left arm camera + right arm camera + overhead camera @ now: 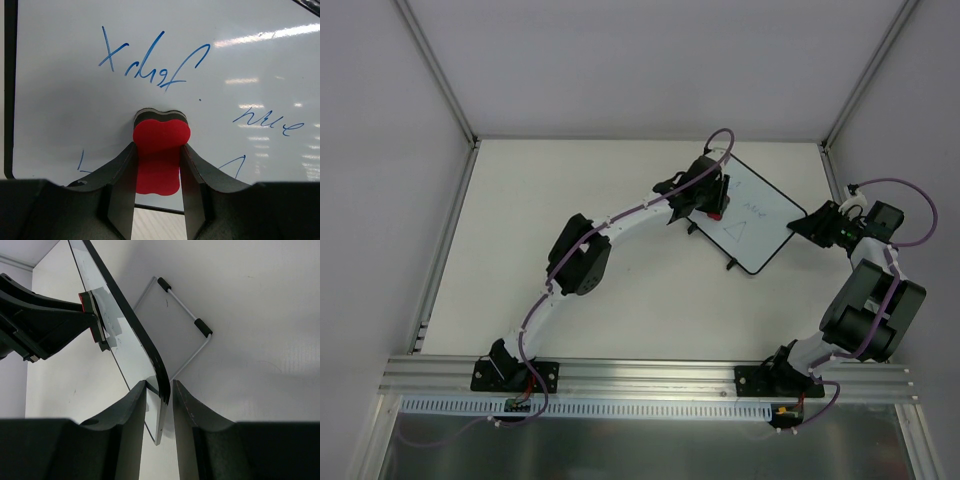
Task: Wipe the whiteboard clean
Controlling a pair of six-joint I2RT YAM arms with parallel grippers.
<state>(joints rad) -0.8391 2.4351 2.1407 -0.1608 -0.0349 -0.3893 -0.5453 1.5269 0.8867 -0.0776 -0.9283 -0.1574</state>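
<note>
The eraser is pressing below the blue writing (pixel 160 112), so my left gripper should reach farther outward and move the eraser up onto the writing (pixel 155 64).
The whiteboard (pixel 752 222) stands tilted at the back right of the table, with blue writing and a small triangle on it. My left gripper (pixel 714 203) is shut on the red eraser (pixel 716 213) and presses it against the board's upper left part. In the left wrist view the eraser (pixel 161 135) sits between the fingers of that gripper (pixel 159 147), its tip on the whiteboard (pixel 60 100), just below a line of blue writing (pixel 150 62). My right gripper (pixel 812 226) grips the board's right corner. In the right wrist view the board's black rim (pixel 159 375) runs between the fingers of that gripper (pixel 159 386).
The board's wire stand with two black feet (pixel 202 327) rests on the table behind it. The left gripper with the eraser (pixel 92 315) shows at the board's face in the right wrist view. White enclosure walls surround the table; an aluminium rail (pixel 650 375) runs along the near edge.
</note>
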